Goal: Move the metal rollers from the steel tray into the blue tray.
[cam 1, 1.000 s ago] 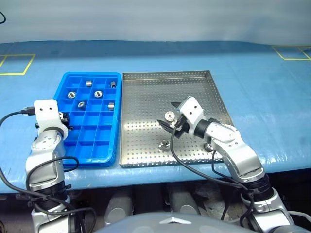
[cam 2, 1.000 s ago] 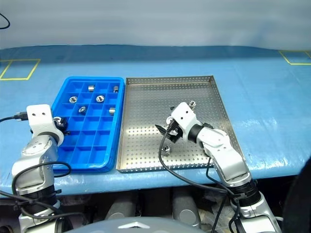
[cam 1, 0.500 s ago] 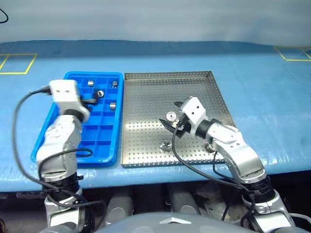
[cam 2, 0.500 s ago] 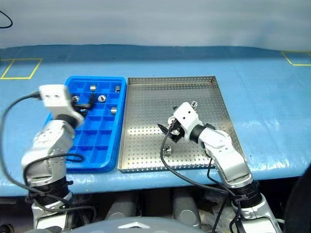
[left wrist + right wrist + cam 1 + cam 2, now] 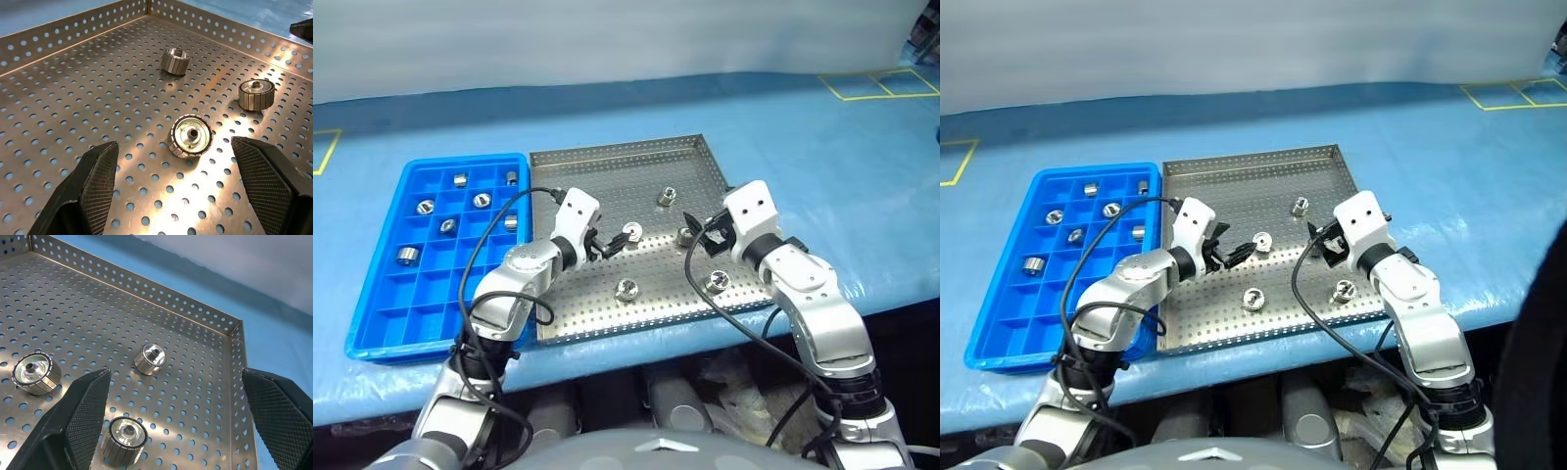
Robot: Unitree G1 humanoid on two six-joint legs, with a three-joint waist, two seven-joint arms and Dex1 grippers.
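The nearest metal roller (image 5: 632,232) lies free, lined up with my left gripper's open fingers. I keep moving toward it until its round side (image 5: 176,149) sits inside them.
The steel tray (image 5: 597,186) holds several metal rollers; one roller (image 5: 631,232) lies just beyond my left gripper (image 5: 605,244), which is open and low over the tray's middle. In the left wrist view that roller (image 5: 190,136) sits ahead between the spread fingers (image 5: 93,186), untouched. My right gripper (image 5: 697,233) is open over the tray's right part, with a roller (image 5: 125,439) near its fingers (image 5: 83,416) and two more rollers (image 5: 150,358) (image 5: 33,373) beyond. The blue tray (image 5: 431,348) on the left holds several rollers, such as one (image 5: 406,256) in a left compartment.
Both trays lie side by side on a blue tabletop sheet (image 5: 822,166) with yellow tape marks (image 5: 876,83) at the far right corner. Black cables (image 5: 705,294) trail from both wrists, the right one over the steel tray's front rim and the left one over the blue tray.
My left arm swung from the blue tray over to the middle of the steel tray and its gripper opened. The right gripper shifted slightly right. The head camera turned right.
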